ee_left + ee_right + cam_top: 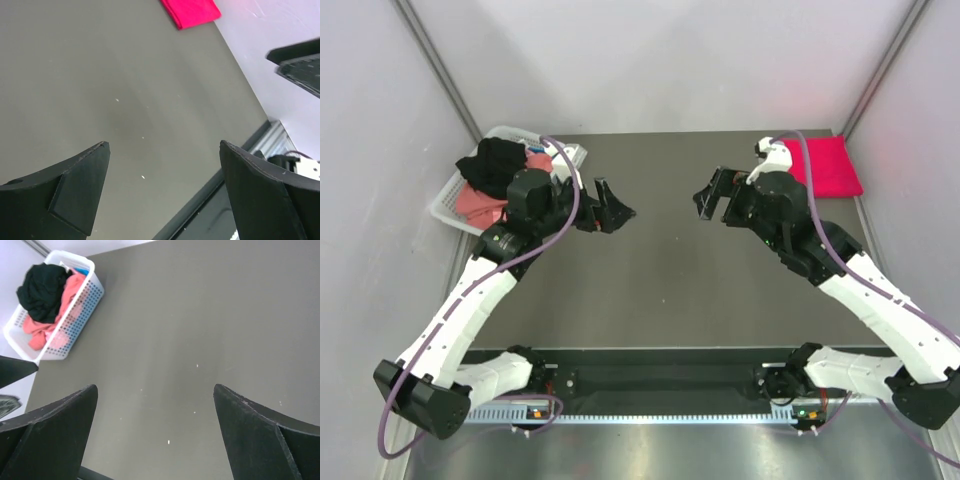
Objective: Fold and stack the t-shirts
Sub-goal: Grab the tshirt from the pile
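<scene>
The black t-shirt (490,166) is lying uncovered on top of the salmon pink t-shirt, so my open left gripper should keep going to the basket (448,203) until it closes on black cloth.
A folded crimson red t-shirt (830,166) lies at the far right of the table; it also shows in the left wrist view (191,11). A black t-shirt (498,163) lies crumpled on top of a salmon pink t-shirt (480,203) in the white basket (572,154) at the far left; a bit of blue cloth (82,271) shows behind them. My left gripper (618,208) is open and empty above the table, right of the basket. My right gripper (708,196) is open and empty, left of the red t-shirt.
The grey table (660,270) lies between the two grippers. White walls close in the left, right and far sides. A metal rail (650,415) runs along the near edge by the arm bases.
</scene>
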`<action>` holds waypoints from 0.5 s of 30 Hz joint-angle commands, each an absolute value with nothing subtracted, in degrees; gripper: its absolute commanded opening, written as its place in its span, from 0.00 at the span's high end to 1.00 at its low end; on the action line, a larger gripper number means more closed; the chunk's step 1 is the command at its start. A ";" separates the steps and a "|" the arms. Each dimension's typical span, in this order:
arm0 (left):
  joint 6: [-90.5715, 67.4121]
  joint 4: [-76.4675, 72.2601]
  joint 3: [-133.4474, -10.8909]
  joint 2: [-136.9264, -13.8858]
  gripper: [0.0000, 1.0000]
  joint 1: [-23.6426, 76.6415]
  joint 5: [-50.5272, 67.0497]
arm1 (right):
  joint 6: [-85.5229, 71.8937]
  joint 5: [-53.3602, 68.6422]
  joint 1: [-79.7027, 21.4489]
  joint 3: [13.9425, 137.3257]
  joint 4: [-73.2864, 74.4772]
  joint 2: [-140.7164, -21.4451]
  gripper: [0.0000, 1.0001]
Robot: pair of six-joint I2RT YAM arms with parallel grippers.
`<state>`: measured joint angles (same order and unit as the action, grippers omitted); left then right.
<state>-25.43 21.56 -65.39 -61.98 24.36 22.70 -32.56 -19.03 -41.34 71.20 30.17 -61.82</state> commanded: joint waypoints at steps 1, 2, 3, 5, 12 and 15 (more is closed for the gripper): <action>-25.49 21.44 -67.50 -60.29 0.05 24.35 18.21 | -31.38 -18.28 -40.87 71.55 27.07 -58.98 0.00; -25.40 22.14 -67.67 -60.38 0.05 24.35 14.97 | -31.38 -18.37 -40.96 71.28 27.24 -58.45 0.00; -25.40 22.32 -67.85 -60.64 0.05 24.35 13.11 | -31.38 -18.46 -40.87 70.93 27.25 -58.27 0.00; -26.01 22.85 -68.20 -61.52 0.05 24.26 8.55 | -31.38 -18.72 -40.87 69.70 27.33 -57.14 0.00; -31.82 28.22 -75.15 -72.66 0.10 8.12 -0.71 | -29.09 -19.07 -40.87 66.89 26.98 -54.06 0.00; -30.77 25.14 -75.15 -76.36 0.13 -2.08 -3.15 | -27.87 -17.41 -40.87 65.75 25.50 -52.21 0.00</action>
<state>-29.65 25.78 -73.60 -73.47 6.24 2.50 -30.04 -18.55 -41.30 66.24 28.58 -54.68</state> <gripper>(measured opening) 0.880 0.996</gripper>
